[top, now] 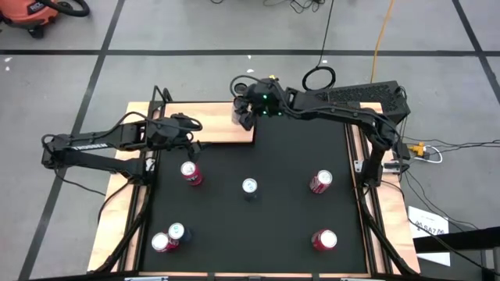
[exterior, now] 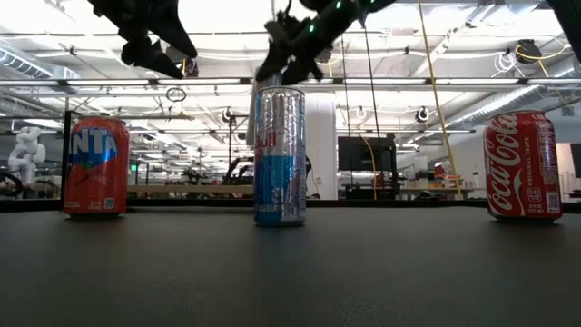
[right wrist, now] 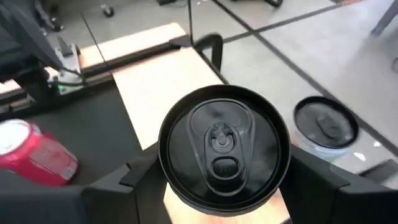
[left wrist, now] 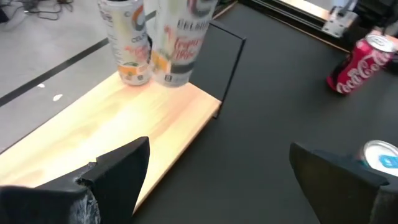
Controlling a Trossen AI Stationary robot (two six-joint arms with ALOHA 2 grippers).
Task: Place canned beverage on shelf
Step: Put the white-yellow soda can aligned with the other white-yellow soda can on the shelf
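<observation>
My right gripper should keep lowering the black-topped can (left wrist: 179, 43), which is tilted over open wood beside the white can, until its bottom rests on the shelf (left wrist: 175, 90).
The shelf (top: 207, 129) is a light wooden board at the mat's far left, with a thin black rail (left wrist: 231, 68) at its right end. A white can (left wrist: 127, 43) stands on its bottom near the board's far edge. Beside it, near the rail, is a second white can with a black top (right wrist: 222, 146), with my right gripper (top: 246, 115) shut on it. My left gripper (left wrist: 217, 186) hovers open over the shelf's near edge (top: 187, 134) with nothing between its fingers. My right gripper pinches the black-topped can's side wall just below the top rim (right wrist: 163, 168) between its two fingers, one on each side. The fingers reach in from the table's right, slanting slightly down. The can is tilted over the shelf's right end (left wrist: 177, 78), its bottom clear of the board.
Several cans stand on the black mat (top: 289, 156): a blue-silver one (top: 250, 187) in the middle, red ones (top: 191, 173) (top: 321, 181) (top: 323, 240), and a pair (top: 168, 238) at the near left. Wooden strips (top: 117, 226) edge the table.
</observation>
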